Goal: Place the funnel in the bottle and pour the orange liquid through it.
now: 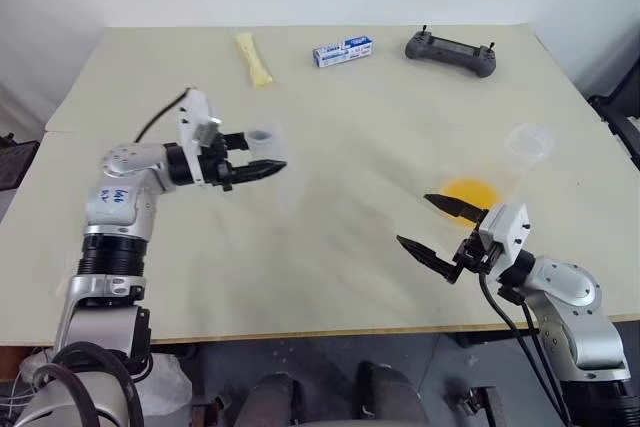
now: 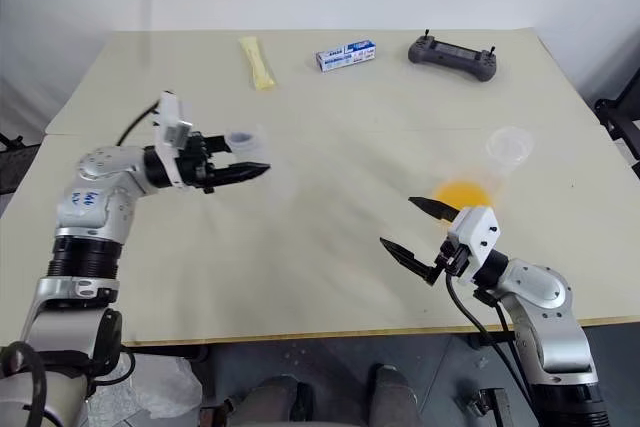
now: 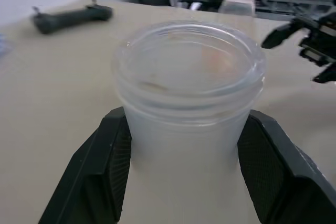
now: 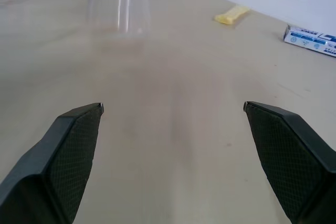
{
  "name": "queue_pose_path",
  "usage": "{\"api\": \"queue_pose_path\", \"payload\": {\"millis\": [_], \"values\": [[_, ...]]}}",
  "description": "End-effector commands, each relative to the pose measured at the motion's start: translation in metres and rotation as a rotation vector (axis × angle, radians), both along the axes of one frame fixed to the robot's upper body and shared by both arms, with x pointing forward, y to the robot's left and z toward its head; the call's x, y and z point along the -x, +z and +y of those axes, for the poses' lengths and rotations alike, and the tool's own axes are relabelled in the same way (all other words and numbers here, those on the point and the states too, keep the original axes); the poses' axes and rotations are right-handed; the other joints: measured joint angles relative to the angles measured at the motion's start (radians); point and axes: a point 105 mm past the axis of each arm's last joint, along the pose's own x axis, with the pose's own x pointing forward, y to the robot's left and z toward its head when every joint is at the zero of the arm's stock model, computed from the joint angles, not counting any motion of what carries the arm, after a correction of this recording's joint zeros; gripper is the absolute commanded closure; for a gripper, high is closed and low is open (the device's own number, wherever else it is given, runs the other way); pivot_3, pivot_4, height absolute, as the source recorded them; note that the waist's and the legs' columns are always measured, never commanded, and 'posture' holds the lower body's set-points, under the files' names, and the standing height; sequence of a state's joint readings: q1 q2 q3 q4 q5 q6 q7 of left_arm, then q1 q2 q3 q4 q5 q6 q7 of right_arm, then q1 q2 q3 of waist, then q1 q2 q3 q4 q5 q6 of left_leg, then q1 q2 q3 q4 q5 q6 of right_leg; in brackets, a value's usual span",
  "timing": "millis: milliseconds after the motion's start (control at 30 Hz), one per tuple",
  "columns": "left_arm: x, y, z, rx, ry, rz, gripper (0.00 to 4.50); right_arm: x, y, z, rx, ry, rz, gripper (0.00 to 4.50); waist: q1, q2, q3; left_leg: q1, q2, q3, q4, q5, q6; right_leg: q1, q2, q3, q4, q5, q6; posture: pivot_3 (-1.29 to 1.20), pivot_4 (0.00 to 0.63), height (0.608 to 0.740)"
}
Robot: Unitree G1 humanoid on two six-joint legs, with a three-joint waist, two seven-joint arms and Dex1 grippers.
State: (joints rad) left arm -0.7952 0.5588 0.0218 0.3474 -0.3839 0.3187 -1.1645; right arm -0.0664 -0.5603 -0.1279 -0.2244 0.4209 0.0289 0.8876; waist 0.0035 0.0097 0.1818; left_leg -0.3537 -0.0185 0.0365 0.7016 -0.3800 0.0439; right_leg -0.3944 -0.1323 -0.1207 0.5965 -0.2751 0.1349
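Note:
The robot's left gripper has the bottle upright (image 1: 266, 135) and the middle of the table (image 1: 318, 211) is clear, so it should keep going there and let go once the bottle's base stands flat.
My left gripper (image 1: 265, 153) is shut on the neck of the bottle (image 1: 265, 136), a clear vessel with a thick round rim (image 3: 189, 61). It holds the bottle over the left half of the table; whether the base touches the table I cannot tell. The bottle's clear body (image 4: 118, 9) shows ahead of my right gripper (image 1: 414, 219), which stands open and empty near the front right. Just behind that gripper is a tall clear cup (image 1: 528, 140) with the orange liquid (image 1: 470, 191) in its bottom. The funnel is out of view.
At the far side of the table lie a yellow packet (image 1: 254, 57), a small blue and white box (image 1: 343, 51) and a black controller (image 1: 450, 51). The table's front edge (image 1: 300, 332) runs just below both arms.

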Motion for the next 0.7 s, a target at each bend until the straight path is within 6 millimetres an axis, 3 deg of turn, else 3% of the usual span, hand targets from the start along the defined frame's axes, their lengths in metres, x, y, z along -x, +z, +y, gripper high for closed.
{"api": "queue_pose_path", "payload": {"millis": [33, 667, 700], "values": [[0.002, 0.006, -0.016, -0.039, -0.041, -0.054, 1.92, 0.001, 0.013, -0.002, -0.006, -0.014, -0.051, 0.00, 0.000, 0.000, 0.000, 0.000, 0.000, 0.000, 0.000, 0.000, 0.000, 0.000, 0.000, 0.000, 0.000, 0.000, 0.000, 0.00, 0.150, 0.740], [0.011, -0.018, -0.053, -0.070, -0.121, -0.123, 1.92, 0.006, 0.010, 0.000, -0.023, -0.057, -0.052, 0.00, 0.021, 0.000, 0.000, 0.000, -0.001, 0.001, 0.000, 0.000, 0.000, 0.000, 0.000, 0.001, -0.001, 0.000, 0.000, 0.00, 0.150, 0.740], [0.012, -0.020, -0.054, -0.070, -0.126, -0.117, 1.59, 0.005, 0.010, 0.000, -0.022, -0.056, -0.053, 0.00, 0.021, 0.000, 0.000, 0.000, -0.001, 0.001, 0.000, 0.000, 0.000, 0.000, 0.000, 0.001, -0.001, 0.000, 0.000, 0.00, 0.150, 0.740]]}}
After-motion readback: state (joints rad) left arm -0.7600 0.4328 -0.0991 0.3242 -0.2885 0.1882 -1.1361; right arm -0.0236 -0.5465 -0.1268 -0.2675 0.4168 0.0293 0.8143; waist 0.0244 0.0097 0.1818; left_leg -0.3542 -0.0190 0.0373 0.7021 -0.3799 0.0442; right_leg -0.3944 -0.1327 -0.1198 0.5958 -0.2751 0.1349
